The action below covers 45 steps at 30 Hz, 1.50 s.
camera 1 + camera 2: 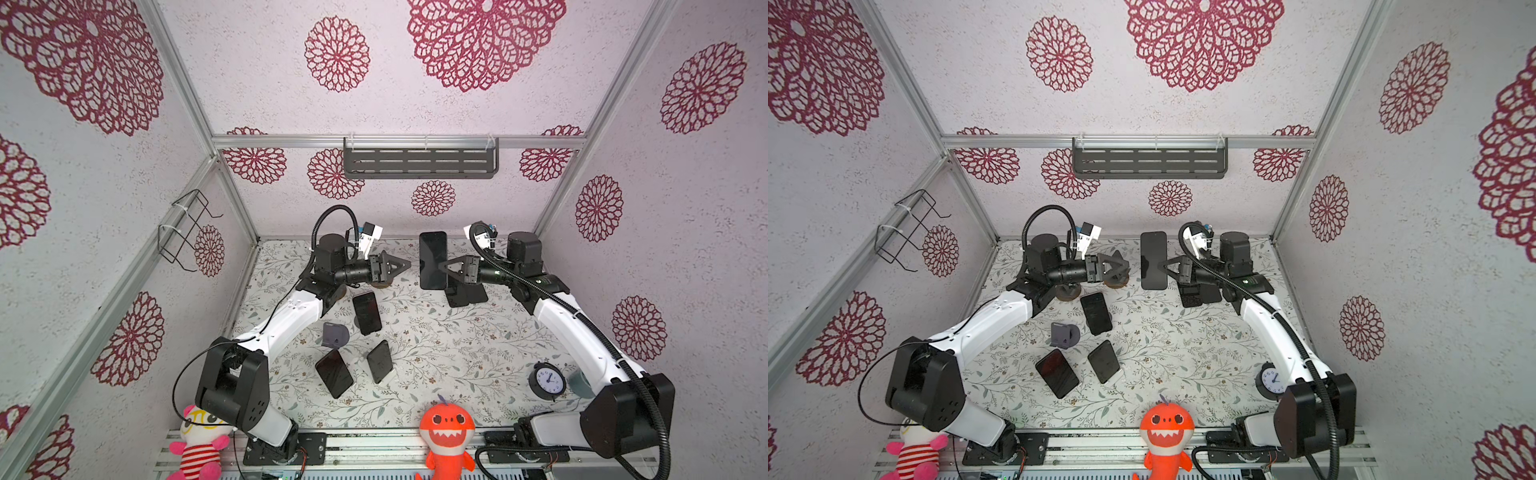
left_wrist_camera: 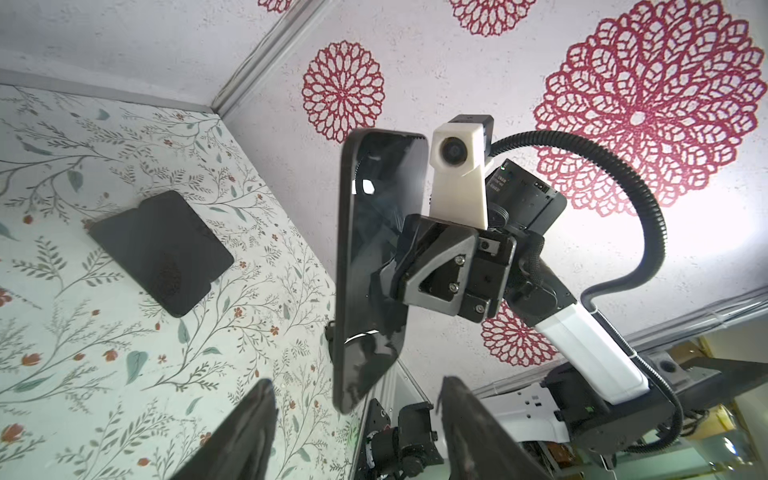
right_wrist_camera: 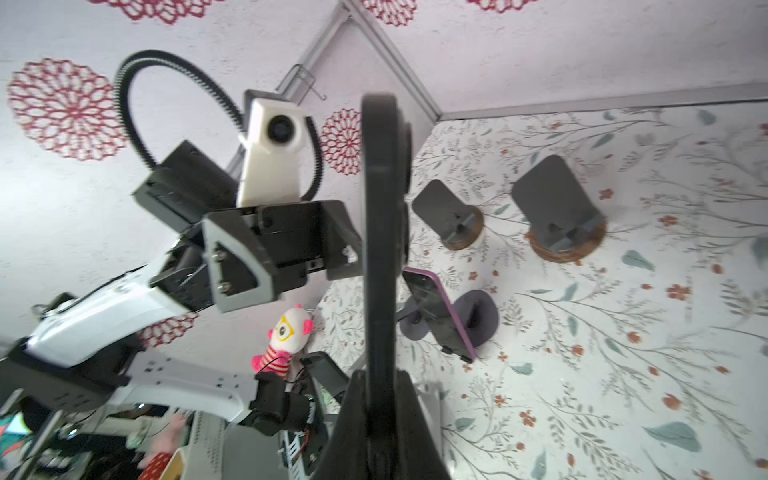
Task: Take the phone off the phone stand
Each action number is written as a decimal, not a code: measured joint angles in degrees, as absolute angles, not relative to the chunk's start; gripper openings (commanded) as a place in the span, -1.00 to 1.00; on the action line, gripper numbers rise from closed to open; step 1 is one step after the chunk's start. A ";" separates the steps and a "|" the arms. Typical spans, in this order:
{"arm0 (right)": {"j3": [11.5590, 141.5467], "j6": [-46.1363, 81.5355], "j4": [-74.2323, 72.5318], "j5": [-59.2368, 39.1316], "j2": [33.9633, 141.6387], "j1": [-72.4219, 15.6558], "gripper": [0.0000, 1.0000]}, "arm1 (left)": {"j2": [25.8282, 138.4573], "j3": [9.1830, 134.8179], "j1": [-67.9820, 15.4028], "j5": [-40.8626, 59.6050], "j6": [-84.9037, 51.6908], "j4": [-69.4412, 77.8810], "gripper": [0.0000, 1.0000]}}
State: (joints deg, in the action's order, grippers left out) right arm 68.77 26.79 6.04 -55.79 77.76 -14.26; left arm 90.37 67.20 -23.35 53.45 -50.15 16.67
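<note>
I hold the black phone's edge (image 1: 444, 253) in my right gripper, facing the flat phones, so next I take the opposite edge (image 1: 421, 262) with my left gripper and lay the phone beside them.
A black phone (image 1: 433, 259) (image 1: 1153, 259) hangs upright in the air near the back wall, clear of every stand. My right gripper (image 1: 441, 264) (image 3: 380, 386) is shut on its long edge. The right wrist view shows the phone (image 3: 380, 249) edge-on. My left gripper (image 1: 406, 264) (image 2: 357, 381) is open and empty, pointing at the phone (image 2: 374, 257) from the other side with a small gap. A flat black phone stand (image 1: 465, 295) (image 2: 162, 249) sits on the table below the right gripper.
Two empty stands on wooden bases (image 3: 449, 216) (image 3: 557, 212) stand under the left arm. Three more phones (image 1: 368, 311) (image 1: 333, 372) (image 1: 380, 360) lean mid-table by a grey stand (image 1: 334, 334). An alarm clock (image 1: 547, 380) and plush toys (image 1: 445, 432) (image 1: 199, 444) are at the front.
</note>
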 measured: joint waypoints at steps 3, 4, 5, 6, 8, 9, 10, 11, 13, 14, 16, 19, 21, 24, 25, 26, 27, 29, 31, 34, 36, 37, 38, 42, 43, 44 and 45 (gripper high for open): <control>68.77 27.64 5.15 -59.02 77.76 -14.52 -0.92 | 90.78 67.24 -23.75 54.85 -50.63 19.11 0.25; 68.77 27.70 4.86 -59.88 77.76 -14.55 -0.92 | 90.78 67.24 -23.90 55.20 -50.65 19.75 0.21; 68.77 28.08 4.64 -60.64 77.76 -14.55 -0.93 | 90.78 67.24 -24.05 55.55 -50.59 20.40 0.17; 68.77 28.14 4.51 -61.14 77.78 -14.57 -0.93 | 90.78 67.29 -24.14 55.90 -50.63 20.78 0.14; 68.77 28.16 4.29 -62.04 77.87 -14.81 -0.92 | 90.83 67.35 -24.40 56.31 -50.68 21.37 0.10; 68.77 28.16 4.16 -62.26 77.93 -14.92 -0.91 | 90.91 67.42 -24.51 56.42 -50.72 21.67 0.09; 68.77 28.14 4.05 -62.41 78.06 -15.14 -0.91 | 91.13 67.55 -24.64 56.51 -50.76 22.00 0.06; 68.77 28.14 3.92 -62.54 78.24 -15.33 -0.91 | 91.39 67.68 -24.82 56.51 -50.78 22.28 0.01; 68.86 28.10 3.75 -62.94 78.76 -15.86 -0.91 | 92.03 67.83 -25.21 56.49 -50.94 23.14 -0.09; 68.99 28.10 3.66 -63.09 79.11 -16.10 -0.91 | 92.40 67.85 -25.45 56.49 -51.20 23.57 -0.15; 69.25 28.08 3.60 -63.26 79.81 -16.38 -0.91 | 92.92 67.85 -25.91 56.49 -51.68 24.47 -0.31; 69.52 28.10 2.79 -64.07 80.75 -16.67 -0.89 | 93.08 67.88 -26.46 56.03 -52.10 24.71 -0.62; 69.63 28.03 2.35 -64.73 80.97 -16.67 -0.86 | 93.17 67.88 -26.41 56.03 -52.29 24.86 -0.78; 69.63 27.03 1.74 -66.65 81.60 -16.29 -0.72 | 93.19 68.34 -26.37 56.88 -52.90 25.71 -0.93; 69.69 26.85 1.48 -67.00 81.71 -16.23 -0.54 | 93.19 68.47 -26.37 56.90 -53.15 25.71 -0.93; 69.80 26.39 1.52 -66.63 81.80 -16.27 -0.37 | 93.23 68.51 -26.41 56.93 -53.10 25.76 -0.93; 69.89 26.46 1.69 -66.48 81.95 -16.34 -0.26 | 93.23 68.60 -26.57 56.62 -52.99 25.54 -0.94; 70.11 26.09 1.56 -66.35 82.19 -16.45 -0.12 | 93.38 68.69 -26.76 55.94 -52.42 24.73 -0.98; 70.35 25.93 1.58 -66.13 82.28 -16.45 0.00 | 93.78 68.75 -26.87 55.20 -52.07 24.01 -1.00; 70.46 25.26 2.44 -65.52 82.39 -16.43 0.18 | 93.91 68.88 -26.87 54.19 -51.68 22.65 -1.00; 70.85 24.51 3.66 -64.14 82.39 -16.38 0.26 | 93.91 69.12 -26.87 53.21 -51.37 21.52 -1.00; 71.22 23.97 4.54 -63.05 82.39 -16.34 0.29 | 93.91 69.30 -26.87 52.42 -51.05 20.73 -1.00; 71.59 23.53 5.30 -61.98 82.39 -16.27 0.31 | 93.91 69.52 -26.87 51.70 -50.87 20.01 -1.00; 72.49 21.08 8.78 -55.29 82.04 -15.46 0.30 | 94.70 72.69 -27.00 47.27 -49.60 13.87 -1.00; 72.49 20.47 9.89 -53.56 81.78 -14.90 0.28 | 95.26 74.17 -27.14 45.52 -49.15 11.73 -1.00; 72.47 20.01 10.92 -52.10 81.49 -14.26 0.28 | 95.77 75.37 -27.27 43.92 -48.60 9.89 -1.00; 72.40 19.57 11.92 -50.68 81.12 -13.47 0.27 | 96.49 77.10 -27.55 41.91 -47.77 7.27 -1.00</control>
State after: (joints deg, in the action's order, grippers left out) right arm 72.40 19.57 11.92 -50.68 81.12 -13.47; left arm 96.49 77.10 -27.55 41.91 -47.77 7.27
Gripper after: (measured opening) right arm 0.642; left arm 0.114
